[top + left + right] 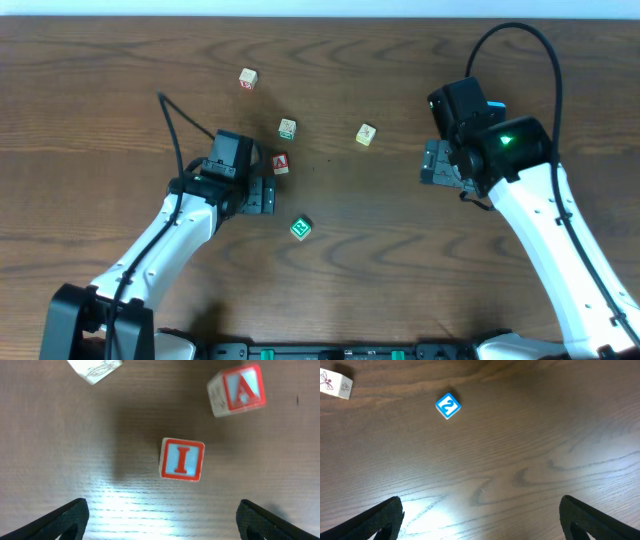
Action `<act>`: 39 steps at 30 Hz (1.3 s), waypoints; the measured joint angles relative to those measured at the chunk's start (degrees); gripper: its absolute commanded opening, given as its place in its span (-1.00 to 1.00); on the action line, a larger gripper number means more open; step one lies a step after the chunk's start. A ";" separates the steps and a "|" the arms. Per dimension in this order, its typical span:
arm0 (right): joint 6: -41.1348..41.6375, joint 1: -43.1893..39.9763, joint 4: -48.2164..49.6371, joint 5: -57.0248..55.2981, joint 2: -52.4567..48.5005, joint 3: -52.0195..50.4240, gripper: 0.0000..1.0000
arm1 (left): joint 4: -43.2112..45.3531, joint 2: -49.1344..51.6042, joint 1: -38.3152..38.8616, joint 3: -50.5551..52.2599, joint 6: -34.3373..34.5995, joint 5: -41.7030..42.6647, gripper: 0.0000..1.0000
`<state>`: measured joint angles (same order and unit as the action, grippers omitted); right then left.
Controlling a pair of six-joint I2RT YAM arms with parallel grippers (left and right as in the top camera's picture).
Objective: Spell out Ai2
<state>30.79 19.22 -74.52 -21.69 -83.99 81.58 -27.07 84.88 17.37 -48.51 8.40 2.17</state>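
Observation:
The I block (pixel 182 460) is on the wrong side of the A block for Ai2, so the robot's left gripper should bring it over to the side (pixel 316 160) that faces the robot's right gripper.
In the left wrist view the "I" block (pixel 182 459), blue face with a red border, lies on the wood just ahead of my open, empty left gripper (pixel 162 506). The red "A" block (pixel 237 390) lies beyond it to the right and also shows in the overhead view (pixel 281 163), beside my left gripper (pixel 262 195). I cannot make out the "I" block overhead. The blue "2" block (pixel 448 405) lies far ahead of my open, empty right gripper (pixel 480 502); overhead it is hidden by my right arm. My right gripper (pixel 437 165) hovers at the right.
At least four other letter blocks lie on the brown wooden table: one at the back (pixel 248 78), one mid-table (pixel 287 128), a green one nearer the front and one with a dragonfly picture (pixel 366 134), also in the right wrist view (pixel 335 384). A pale block (pixel 95 369) shows at the left wrist view's top edge.

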 measured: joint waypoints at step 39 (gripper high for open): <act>0.00 0.00 -0.46 0.02 0.00 0.00 0.99 | 9.86 9.84 0.02 -0.15 -8.61 -0.66 0.58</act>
<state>30.79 19.22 -74.98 -21.67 -83.99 81.58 -17.21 94.72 17.39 -48.66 -0.21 1.52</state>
